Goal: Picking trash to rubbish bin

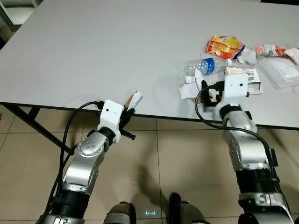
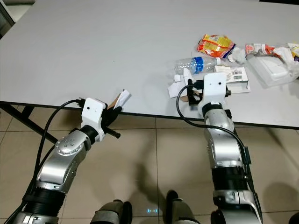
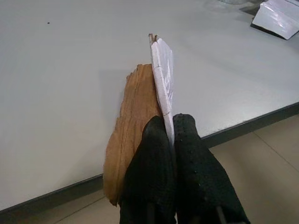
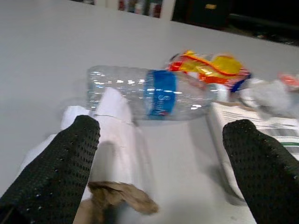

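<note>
The white folded cardboard scrap [image 4: 115,147] is standing up in firm creases [image 4: 113,117], so it will squeeze narrow but stay stiff and bent when I carry it.
My left gripper [image 1: 129,110] is shut on a flat scrap of brown card and white paper [image 3: 159,79], held at the front edge of the grey table [image 1: 93,51]. My right gripper [image 4: 161,175] stands open low over the table's right part, with folded white paper scraps [image 4: 112,121] and a brown scrap [image 4: 124,196] between its fingers. Just beyond lie a clear plastic bottle with a blue label [image 1: 205,66], an orange snack wrapper [image 1: 225,45] and a white barcode box [image 1: 245,74].
Crumpled tissue [image 1: 246,57] and a clear plastic container [image 1: 280,70] lie at the table's far right. A dark table leg [image 1: 32,126] slants down on the left over the tiled floor [image 1: 159,154]. The table's left half is bare.
</note>
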`<state>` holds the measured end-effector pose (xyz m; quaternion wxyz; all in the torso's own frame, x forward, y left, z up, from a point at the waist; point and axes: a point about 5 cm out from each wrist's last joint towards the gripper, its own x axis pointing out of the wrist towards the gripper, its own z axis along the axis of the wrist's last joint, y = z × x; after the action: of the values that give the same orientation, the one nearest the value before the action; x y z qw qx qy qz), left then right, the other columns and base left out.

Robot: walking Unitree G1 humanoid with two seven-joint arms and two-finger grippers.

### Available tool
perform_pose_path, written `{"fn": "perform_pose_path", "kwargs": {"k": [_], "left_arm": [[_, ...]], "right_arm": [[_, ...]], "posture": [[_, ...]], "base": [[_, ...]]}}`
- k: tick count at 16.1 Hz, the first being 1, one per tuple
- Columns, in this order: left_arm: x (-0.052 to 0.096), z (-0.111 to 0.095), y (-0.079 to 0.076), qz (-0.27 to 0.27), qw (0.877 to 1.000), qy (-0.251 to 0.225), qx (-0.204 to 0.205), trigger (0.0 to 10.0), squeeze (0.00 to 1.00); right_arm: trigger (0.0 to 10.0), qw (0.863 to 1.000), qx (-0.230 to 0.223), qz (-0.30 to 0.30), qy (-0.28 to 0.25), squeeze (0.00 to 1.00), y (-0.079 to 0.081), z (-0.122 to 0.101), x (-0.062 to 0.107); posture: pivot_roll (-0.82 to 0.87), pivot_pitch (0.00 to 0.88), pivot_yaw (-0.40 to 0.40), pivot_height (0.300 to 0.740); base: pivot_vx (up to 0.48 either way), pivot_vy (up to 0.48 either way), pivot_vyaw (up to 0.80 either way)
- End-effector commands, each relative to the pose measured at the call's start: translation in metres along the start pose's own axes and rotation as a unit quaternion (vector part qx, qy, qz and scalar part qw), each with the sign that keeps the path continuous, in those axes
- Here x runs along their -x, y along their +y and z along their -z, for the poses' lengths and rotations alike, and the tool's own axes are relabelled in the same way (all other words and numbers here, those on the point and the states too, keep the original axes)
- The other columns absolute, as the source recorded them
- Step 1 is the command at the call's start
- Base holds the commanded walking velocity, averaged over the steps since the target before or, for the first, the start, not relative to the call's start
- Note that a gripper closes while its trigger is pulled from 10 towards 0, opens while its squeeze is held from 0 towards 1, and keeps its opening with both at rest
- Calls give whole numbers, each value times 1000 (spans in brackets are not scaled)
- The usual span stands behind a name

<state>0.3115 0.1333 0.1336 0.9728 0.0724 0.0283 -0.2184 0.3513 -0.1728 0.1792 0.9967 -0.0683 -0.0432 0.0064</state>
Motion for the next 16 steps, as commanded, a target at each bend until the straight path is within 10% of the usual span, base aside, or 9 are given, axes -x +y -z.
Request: {"fn": "perform_pose_path", "kwargs": {"k": [1, 11, 16], "left_arm": [[5, 5, -1, 3, 1000, 13, 1, 0, 0], [10, 5, -2, -3, 1000, 19, 4, 0, 0], [13, 7, -3, -7, 1000, 24, 8, 0, 0]], "right_arm": [[10000, 1000, -7, -14, 4, 1000, 0, 1, -3], [10000, 996, -33, -78, 23, 1000, 14, 4, -29], [10000, 985, -35, -119, 120, 1000, 19, 43, -29]], "posture": [[341, 285, 34, 740], [348, 299, 22, 740], [347, 310, 12, 740]], "base": [[0, 0, 0], [0, 0, 0], [0, 0, 0]]}}
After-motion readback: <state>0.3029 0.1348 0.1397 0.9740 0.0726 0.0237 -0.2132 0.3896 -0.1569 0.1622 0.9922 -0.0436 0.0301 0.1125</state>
